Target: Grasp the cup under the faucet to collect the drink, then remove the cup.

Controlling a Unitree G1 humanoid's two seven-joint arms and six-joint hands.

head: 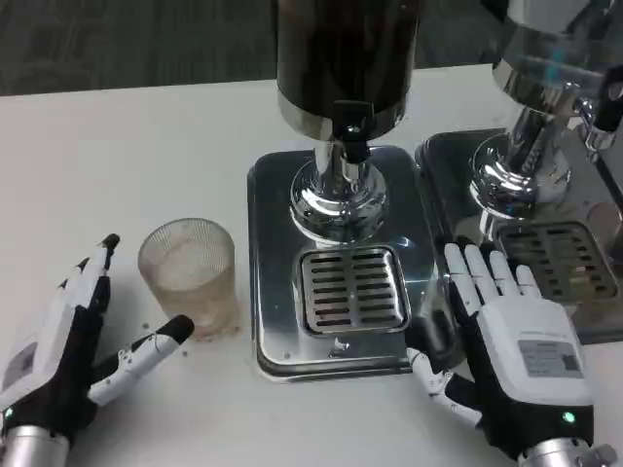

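I can see small drops (pixel 185 352) on the table around the foot of the ribbed clear cup (pixel 190 275), so I should expect more spots hidden under the cup when I lift it.
A ribbed clear cup (pixel 188 274) stands upright on the white table, left of the dispenser's base, with a little pale liquid at its bottom. The dark dispenser (pixel 346 58) has its black faucet (pixel 352 136) above a slotted drip grate (pixel 350 289). My left hand (pixel 68 341) lies open just left of the cup, thumb tip close to the cup's foot, fingers apart and holding nothing. My right hand (pixel 506 341) rests open at the right edge of the steel base (pixel 282 195), palm down, empty.
A second dispenser (pixel 555 88) with its own steel tray and grate (pixel 565 258) stands at the right. Small drops mark the table near the cup's foot. The white table's far edge runs along the top left.
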